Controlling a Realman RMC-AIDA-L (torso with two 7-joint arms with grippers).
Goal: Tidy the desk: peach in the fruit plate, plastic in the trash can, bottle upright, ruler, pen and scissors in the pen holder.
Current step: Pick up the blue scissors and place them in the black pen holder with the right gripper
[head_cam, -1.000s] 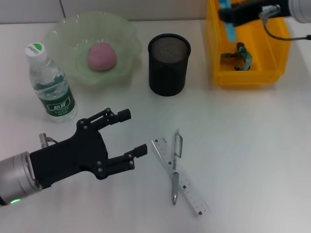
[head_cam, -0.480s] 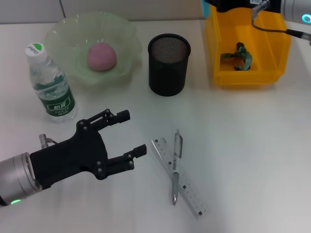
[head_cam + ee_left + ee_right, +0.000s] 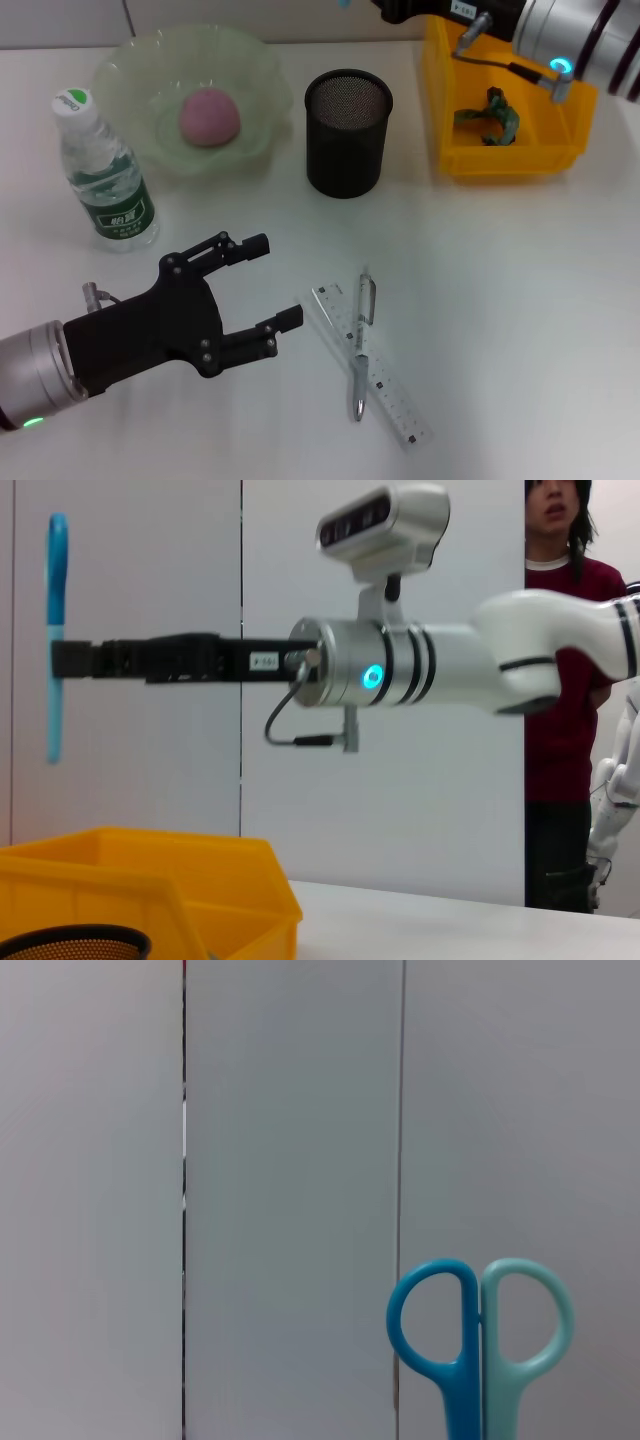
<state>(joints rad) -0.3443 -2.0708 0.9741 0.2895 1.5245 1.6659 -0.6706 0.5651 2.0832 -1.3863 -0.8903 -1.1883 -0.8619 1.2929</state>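
Note:
I can see the scissors' blades point straight down and the pen holder's opening is clear, so my right gripper keeps moving over it, then lowers them inside and lets go.
The blue scissors hang blades-down high above the desk, with my right gripper shut on them. Their two handle loops show at the lower right of the right wrist view. In the head view the right arm reaches along the top edge, beyond the black mesh pen holder. The ruler and pen lie crossed on the desk. My left gripper hovers open just left of them. The peach sits in the green fruit plate. The bottle stands upright. Green plastic lies in the yellow trash can.
A person stands behind the desk, in the left wrist view. Bare white desk lies to the right of the ruler and in front of the yellow bin.
My right arm has carried the scissors leftwards from above the yellow bin, and they are now almost out of the top of the head view. The left gripper has barely shifted.

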